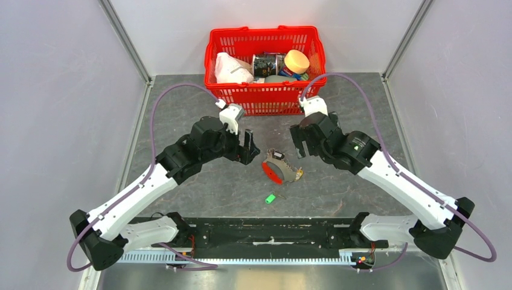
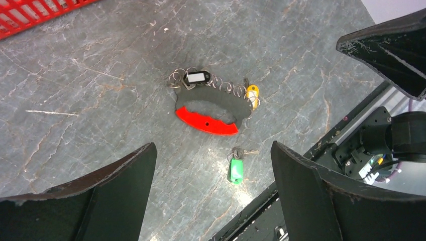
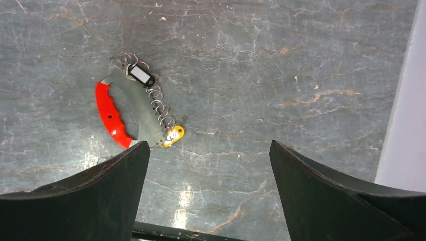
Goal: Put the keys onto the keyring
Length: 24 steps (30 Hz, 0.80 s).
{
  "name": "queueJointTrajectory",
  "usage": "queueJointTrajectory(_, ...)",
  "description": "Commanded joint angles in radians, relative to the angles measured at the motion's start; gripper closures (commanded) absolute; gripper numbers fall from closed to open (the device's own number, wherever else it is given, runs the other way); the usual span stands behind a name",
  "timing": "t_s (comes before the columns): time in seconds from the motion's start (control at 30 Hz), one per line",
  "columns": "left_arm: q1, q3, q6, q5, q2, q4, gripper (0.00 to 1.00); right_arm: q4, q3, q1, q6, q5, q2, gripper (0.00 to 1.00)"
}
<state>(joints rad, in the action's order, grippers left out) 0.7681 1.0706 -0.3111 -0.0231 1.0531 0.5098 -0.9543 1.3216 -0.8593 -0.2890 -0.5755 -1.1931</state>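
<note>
The keyring's end ring is on top of the yellow tag (image 2: 252, 93) on my right gripper's side. Next, my right gripper pinches the end ring and pulls it out of the way.
The keyring (image 1: 279, 167) lies flat on the grey table between my arms: a grey holder with a red curved grip (image 2: 207, 122) and a row of thin metal rings. It carries a black-and-white tag (image 2: 196, 78) and a yellow tag (image 2: 252, 94). It also shows in the right wrist view (image 3: 125, 113). A key with a green tag (image 1: 270, 197) lies loose just in front of it, also seen in the left wrist view (image 2: 236, 167). My left gripper (image 1: 249, 148) is open and empty, left of the keyring. My right gripper (image 1: 299, 144) is open and empty, to its right.
A red mesh basket (image 1: 265, 90) holding several items stands at the back of the table. The black rail (image 1: 265, 229) carrying the arm bases runs along the near edge. Grey walls close both sides.
</note>
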Motion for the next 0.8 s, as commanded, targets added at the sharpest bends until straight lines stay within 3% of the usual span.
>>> queueJointTrajectory(0.0, 0.002, -0.026, -0.067, 0.054, 0.021, -0.097, 0.10, 0.096, -0.057, 0.127, 0.014, 0.150, 0.007, 0.03)
queueJointTrajectory(0.2, 0.002, -0.115, -0.116, 0.028, 0.031, -0.193, 0.13, 0.164, -0.139, 0.285, -0.025, 0.431, 0.011, 0.05)
queueJointTrajectory(0.53, 0.010, -0.205, -0.161, -0.047, 0.015, -0.251, 0.16, 0.312, -0.358, 0.327, -0.214, 0.653, -0.023, 0.19)
queueJointTrajectory(0.77, 0.011, -0.222, -0.160, -0.079, 0.015, -0.274, 0.16, 0.392, -0.409, 0.328, -0.236, 0.684, -0.092, 0.31)
